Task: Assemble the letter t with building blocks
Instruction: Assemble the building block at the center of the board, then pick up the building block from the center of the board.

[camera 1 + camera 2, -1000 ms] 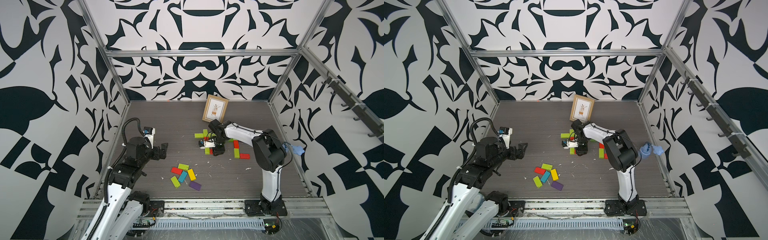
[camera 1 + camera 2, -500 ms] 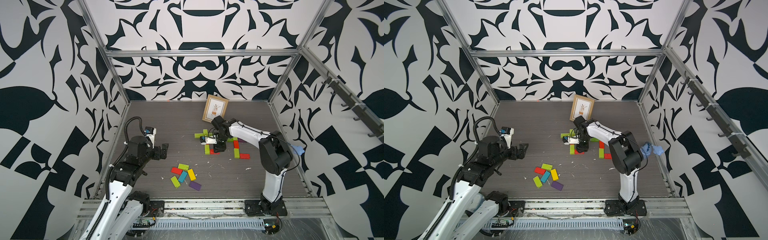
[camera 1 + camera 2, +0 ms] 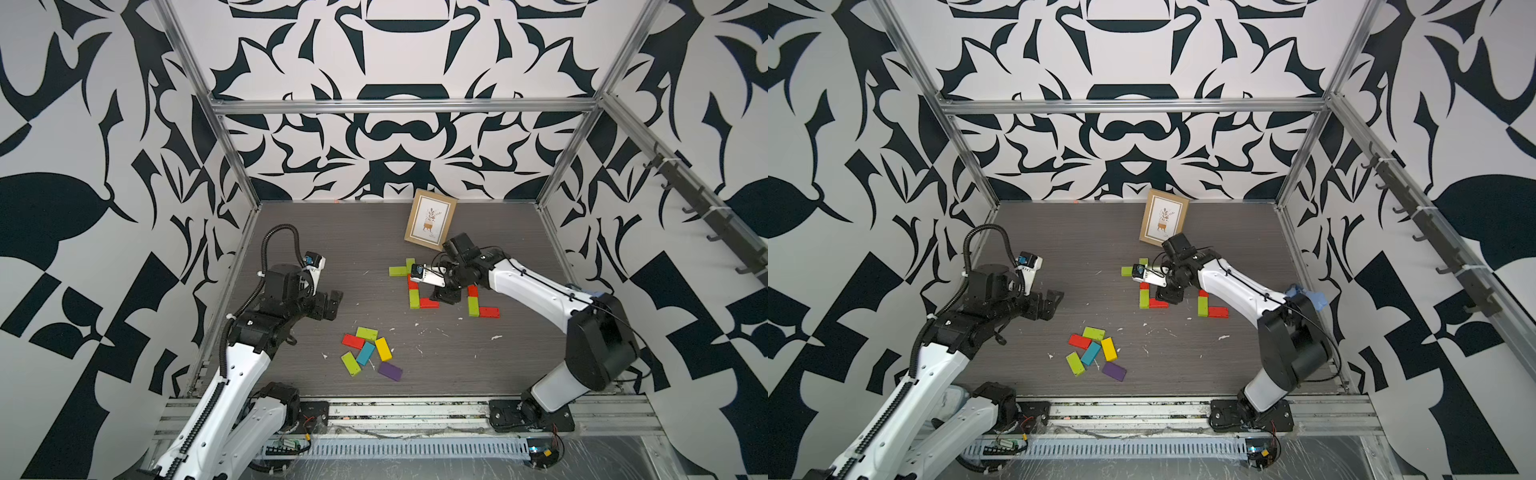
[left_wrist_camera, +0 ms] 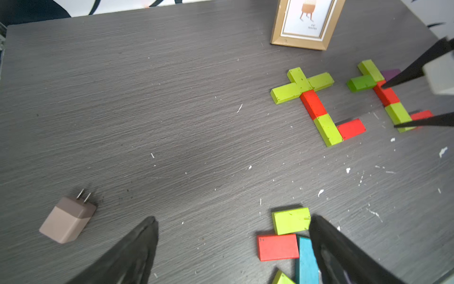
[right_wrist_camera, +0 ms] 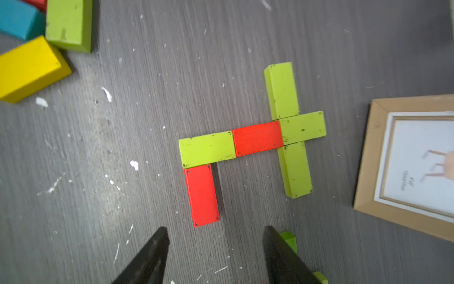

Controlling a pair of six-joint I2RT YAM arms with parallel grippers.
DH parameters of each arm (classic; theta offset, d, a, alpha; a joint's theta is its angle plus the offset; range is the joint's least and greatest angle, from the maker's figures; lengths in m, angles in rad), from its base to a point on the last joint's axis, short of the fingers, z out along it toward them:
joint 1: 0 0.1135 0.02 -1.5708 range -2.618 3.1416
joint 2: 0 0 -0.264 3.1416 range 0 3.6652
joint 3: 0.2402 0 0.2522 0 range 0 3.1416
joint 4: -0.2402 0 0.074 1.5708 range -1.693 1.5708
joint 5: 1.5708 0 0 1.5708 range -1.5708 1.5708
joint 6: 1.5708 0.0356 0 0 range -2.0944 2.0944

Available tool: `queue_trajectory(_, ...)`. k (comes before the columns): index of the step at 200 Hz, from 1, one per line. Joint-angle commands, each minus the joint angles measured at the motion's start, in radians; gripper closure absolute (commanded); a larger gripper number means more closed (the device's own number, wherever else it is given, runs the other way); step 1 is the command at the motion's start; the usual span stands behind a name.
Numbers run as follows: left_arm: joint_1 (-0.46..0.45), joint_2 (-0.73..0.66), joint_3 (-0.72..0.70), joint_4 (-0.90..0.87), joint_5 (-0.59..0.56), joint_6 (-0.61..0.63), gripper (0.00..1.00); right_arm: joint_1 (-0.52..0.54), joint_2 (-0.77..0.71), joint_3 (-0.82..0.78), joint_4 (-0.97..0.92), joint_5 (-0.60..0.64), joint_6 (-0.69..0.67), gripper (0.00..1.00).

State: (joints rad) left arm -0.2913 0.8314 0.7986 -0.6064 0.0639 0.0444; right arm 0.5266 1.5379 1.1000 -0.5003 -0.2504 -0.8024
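Observation:
The far side of the loose pile's farthest lime green block is free for a finger, so the robot's left gripper should keep going down and close across that block's width.
Lime green and red building blocks lie flat in a t shape: a green cross, a red and green stem, a red foot; both top views show it. My right gripper hovers open just beyond the red foot, with nothing between its fingers. Beside it lies a second group of green, red and purple blocks. Loose blocks lie nearer the front. My left gripper hangs wide open and empty beside them.
A wooden picture frame stands just behind the t shape. A beige plug adapter lies on the grey table on the left. White crumbs are scattered over the surface. Patterned walls close in the table.
My right gripper's fingers have opened wider and it has risen straight up. The blocks lie where they were. The left arm has barely shifted.

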Motion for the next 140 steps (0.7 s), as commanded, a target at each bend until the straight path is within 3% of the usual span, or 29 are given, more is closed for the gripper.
queue_trajectory(1, 0.000, 0.030, 0.056, -0.073, 0.063, 0.133, 0.00, -0.004, -0.101, -0.069, 0.188, 0.005, 0.148, 0.35)
queue_trajectory(51, -0.032, 0.112, 0.090, -0.099, 0.186, 0.260, 0.00, -0.009, -0.246, -0.180, 0.307, 0.057, 0.344, 0.30)
queue_trajectory(65, -0.070, 0.132, 0.088, -0.102, 0.185, 0.306, 0.00, -0.010, -0.287, -0.217, 0.336, 0.062, 0.397, 0.25)
queue_trajectory(108, -0.242, 0.223, 0.061, -0.100, 0.048, 0.469, 0.00, -0.017, -0.374, -0.305, 0.407, 0.059, 0.495, 0.01)
queue_trajectory(140, -0.372, 0.346, 0.054, -0.110, -0.019, 0.552, 0.00, -0.016, -0.391, -0.299, 0.416, 0.085, 0.521, 0.01)
